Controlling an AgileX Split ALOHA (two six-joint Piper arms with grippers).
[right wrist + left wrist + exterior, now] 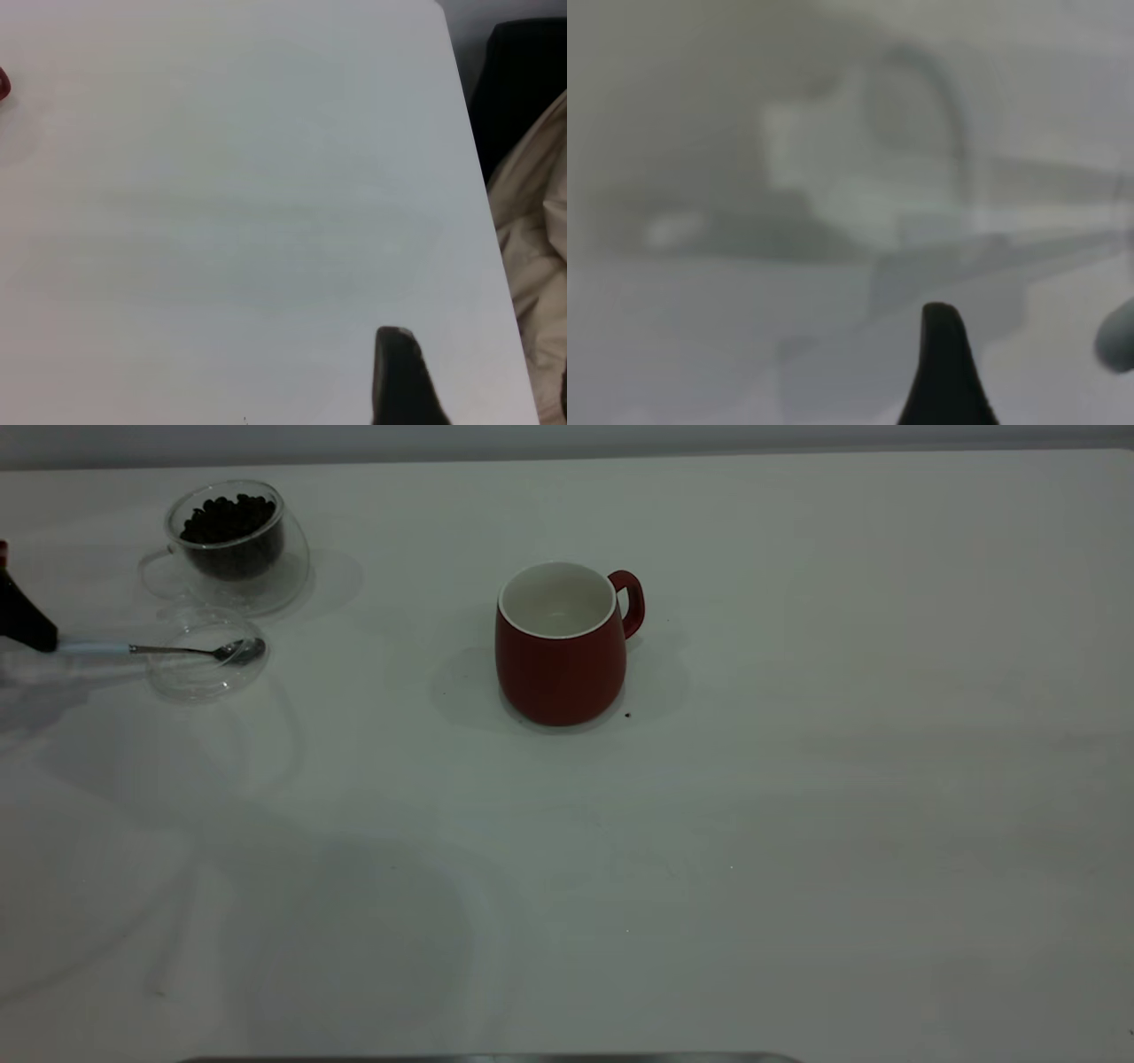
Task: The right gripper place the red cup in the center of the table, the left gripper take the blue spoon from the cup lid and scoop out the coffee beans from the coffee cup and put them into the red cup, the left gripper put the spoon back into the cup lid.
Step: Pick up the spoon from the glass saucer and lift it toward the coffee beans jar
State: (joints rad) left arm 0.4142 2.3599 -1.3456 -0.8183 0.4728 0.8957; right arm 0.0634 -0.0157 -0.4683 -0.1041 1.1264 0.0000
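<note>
The blue spoon's handle (pixel 94 648) juts (pixel 129 649) out beyond the glass saucer toward my open left gripper. I should carry on going closer until the gripper's fingers are on both sides of the spoon's handle.
The red cup (pixel 561 657) stands upright at the middle of the table (pixel 797 824), handle toward the back right; a sliver of the red cup (pixel 3 86) shows in the right wrist view. At the back left the coffee cup (pixel 232 540) holds the coffee beans (pixel 227 517). In front of it, the blue spoon (pixel 159 649) lies with its bowl in the glass saucer (pixel 205 657). My left gripper (pixel 31 629) is at the handle's end, open; in its wrist view one finger (pixel 943 363) stands apart from a pale blob (pixel 1116 332). My right gripper (pixel 483 354) hangs open over bare table.
A single stray bean (pixel 627 714) lies on the table just right of the red cup's base. The right wrist view shows the table's edge (pixel 483 212) with beige cloth (pixel 536 239) and a dark shape beyond it.
</note>
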